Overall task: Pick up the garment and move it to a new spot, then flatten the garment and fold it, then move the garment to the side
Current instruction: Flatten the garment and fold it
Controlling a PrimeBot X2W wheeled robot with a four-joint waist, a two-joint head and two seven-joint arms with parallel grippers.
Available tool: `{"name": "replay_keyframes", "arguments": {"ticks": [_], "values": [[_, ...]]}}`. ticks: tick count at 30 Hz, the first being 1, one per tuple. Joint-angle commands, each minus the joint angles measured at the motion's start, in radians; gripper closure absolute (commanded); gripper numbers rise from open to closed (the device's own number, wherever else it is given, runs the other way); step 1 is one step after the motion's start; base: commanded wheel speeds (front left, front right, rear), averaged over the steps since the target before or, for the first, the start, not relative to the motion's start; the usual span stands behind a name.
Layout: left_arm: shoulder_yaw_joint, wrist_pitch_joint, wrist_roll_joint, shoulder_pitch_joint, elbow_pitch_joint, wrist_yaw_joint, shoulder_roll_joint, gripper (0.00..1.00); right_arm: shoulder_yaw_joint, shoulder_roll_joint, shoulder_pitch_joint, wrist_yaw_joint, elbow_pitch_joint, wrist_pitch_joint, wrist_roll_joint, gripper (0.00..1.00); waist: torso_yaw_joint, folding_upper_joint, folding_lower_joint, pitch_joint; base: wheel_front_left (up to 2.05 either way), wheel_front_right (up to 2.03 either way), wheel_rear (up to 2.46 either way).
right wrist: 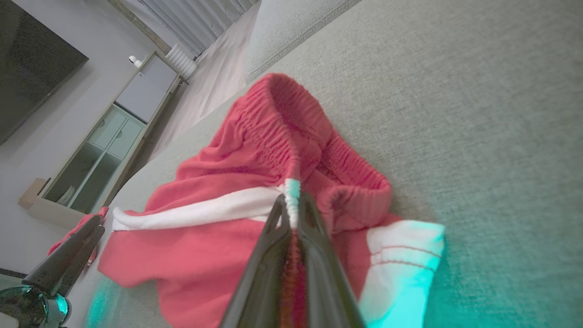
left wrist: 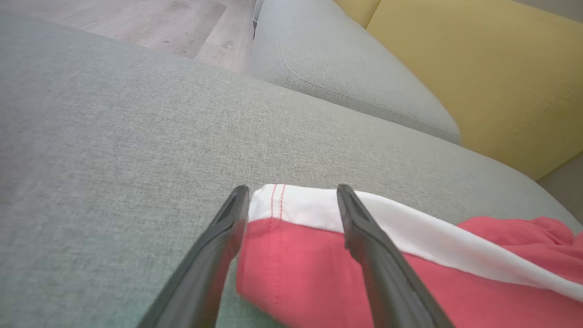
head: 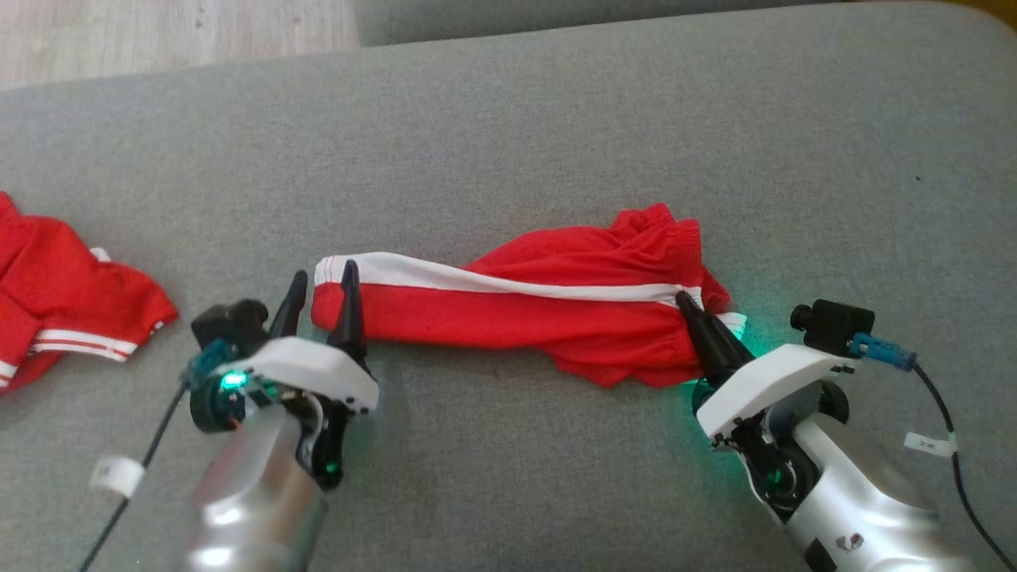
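Observation:
White cloth (head: 734, 323) pokes out from under the waistband of the red shorts (head: 529, 316). That means the hidden other leg will spread out when I raise the striped edge.
Red shorts with a white side stripe (head: 524, 306) lie stretched sideways on the grey cushion (head: 508, 143). My right gripper (head: 685, 300) is shut on the shorts at the elastic waistband end, where the stripe meets the band (right wrist: 291, 200). My left gripper (head: 323, 278) is open at the leg-hem end. One finger (left wrist: 227, 218) rests just outside the hem (left wrist: 291, 205), the other lies over the red cloth. The left gripper also shows as dark fingers at the lower left of the right wrist view (right wrist: 68, 259).
A second red garment with white stripes (head: 56, 306) lies at the cushion's left edge. Wooden floor (head: 159, 32) shows beyond the far left corner. A yellow cushion (left wrist: 478, 68) and another grey cushion (left wrist: 346, 77) stand behind. A cabinet (right wrist: 100, 155) is across the room.

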Motion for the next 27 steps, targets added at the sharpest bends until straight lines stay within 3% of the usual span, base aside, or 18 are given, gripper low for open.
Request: {"name": "replay_keyframes", "arguments": {"ticks": [1, 9, 19, 20, 21, 22, 23, 24, 26, 27], "values": [[0.02, 0.003, -0.001, -0.048, 0.005, -0.005, 0.022, 0.0, 0.013, -0.01, -0.017, 0.008, -0.026, -0.012, -0.009, 1.0, -0.003, 0.0, -0.0001, 0.007, 0.0, 0.0, 0.0], [-0.005, 0.001, 0.019, -0.136, 0.158, 0.013, 0.022, 0.0, 0.026, -0.01, -0.036, 0.008, -0.03, -0.015, -0.022, 1.0, -0.014, 0.0, -0.0001, 0.032, 0.0, 0.0, 0.0], [-0.059, -0.024, 0.049, -0.193, 0.252, 0.022, 0.015, 0.0, 0.039, -0.015, -0.059, 0.008, -0.039, -0.021, -0.041, 1.0, -0.016, 0.0, -0.0001, 0.056, 0.0, 0.0, 0.0], [-0.065, -0.027, 0.054, -0.198, 0.257, 0.024, 0.015, 0.08, 0.039, -0.015, -0.06, 0.008, -0.039, -0.021, -0.04, 1.0, -0.016, 0.0, -0.0001, 0.057, 0.0, 0.0, 0.0], [-0.069, -0.03, 0.056, -0.201, 0.262, 0.024, 0.015, 0.3, 0.039, -0.015, -0.061, 0.008, -0.039, -0.021, -0.04, 1.0, -0.016, 0.0, -0.0001, 0.057, 0.0, 0.0, 0.0], [-0.069, -0.03, 0.056, -0.201, 0.262, 0.024, 0.015, 0.3, 0.039, -0.015, -0.061, 0.008, -0.039, -0.021, -0.04, 1.0, -0.016, 0.0, -0.0001, 0.057, 0.0, 0.0, 0.0], [-0.072, -0.032, 0.057, -0.204, 0.265, 0.023, 0.015, 0.55, 0.039, -0.015, -0.061, 0.008, -0.039, -0.021, -0.04, 1.0, -0.015, 0.0, -0.0001, 0.057, 0.0, 0.0, 0.0], [-0.075, -0.036, 0.06, -0.206, 0.265, 0.024, 0.014, 0.71, 0.039, -0.014, -0.061, 0.008, -0.039, -0.022, -0.039, 1.0, -0.015, 0.0, -0.0001, 0.056, 0.0, 0.0, 0.0], [-0.08, -0.043, 0.069, -0.21, 0.258, 0.028, 0.014, 0.74, 0.038, -0.014, -0.061, 0.008, -0.038, -0.023, -0.037, 1.0, -0.012, 0.0, -0.0001, 0.054, 0.0, 0.0, 0.0], [-0.081, -0.045, 0.071, -0.21, 0.254, 0.027, 0.014, 0.84, 0.037, -0.014, -0.06, 0.008, -0.037, -0.024, -0.035, 1.0, -0.01, 0.0, -0.0001, 0.053, 0.0, 0.0, 0.0]]}}
